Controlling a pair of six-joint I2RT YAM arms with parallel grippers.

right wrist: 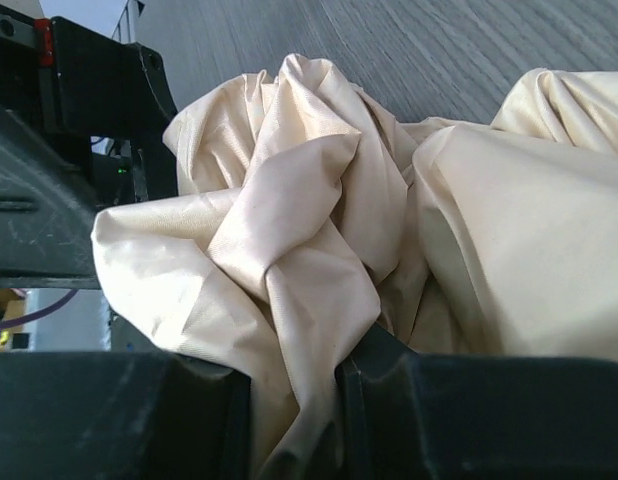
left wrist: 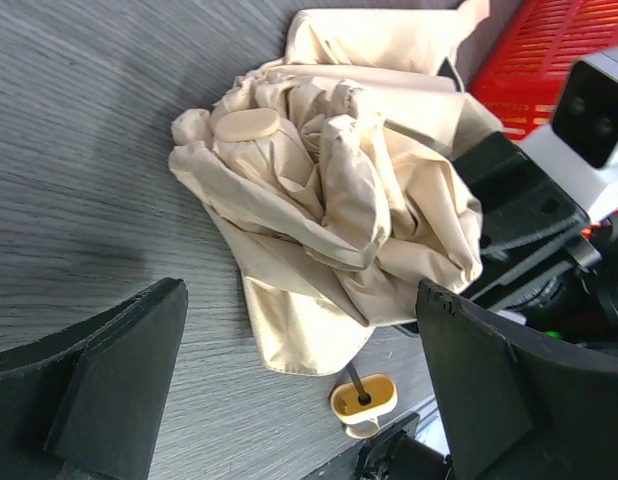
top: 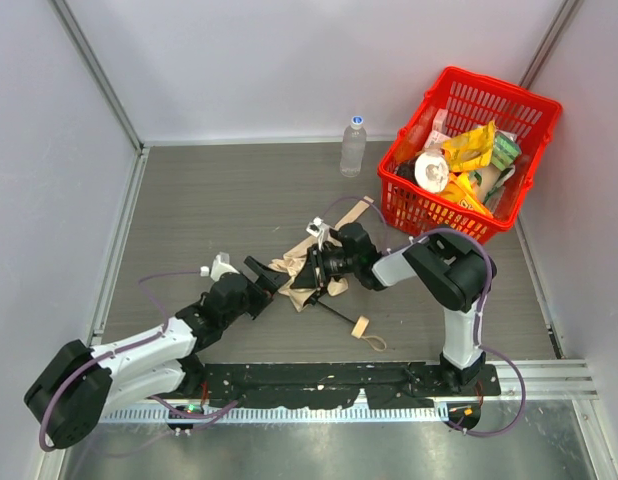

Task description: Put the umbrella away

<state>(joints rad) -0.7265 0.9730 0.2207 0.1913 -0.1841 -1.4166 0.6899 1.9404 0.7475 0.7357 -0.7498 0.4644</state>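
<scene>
My right gripper is pinching beside the place where the cream fabric bulges in loose folds (left wrist: 364, 205), so my left gripper should grip the folds (left wrist: 267, 168) by the tan button before my right gripper moves.
The umbrella (top: 297, 272) lies crumpled in the middle of the table, pale cream fabric bunched up. Its thin black shaft (top: 337, 312) runs to the small beige handle (top: 361, 325) near the front. My right gripper (top: 309, 274) is shut on a fold of the fabric (right wrist: 289, 300), pinched between its jaws. My left gripper (top: 270, 280) is open and empty just left of the fabric heap (left wrist: 329, 200). Its fingers (left wrist: 109, 390) stand wide apart, low over the table, and the handle (left wrist: 364, 396) lies well off to their right.
A red basket (top: 521, 190) full of packets and bottles stands at the back right, also in the left wrist view (left wrist: 559, 60). A clear water bottle (top: 353, 146) stands upright left of it. Walls close in the table on three sides.
</scene>
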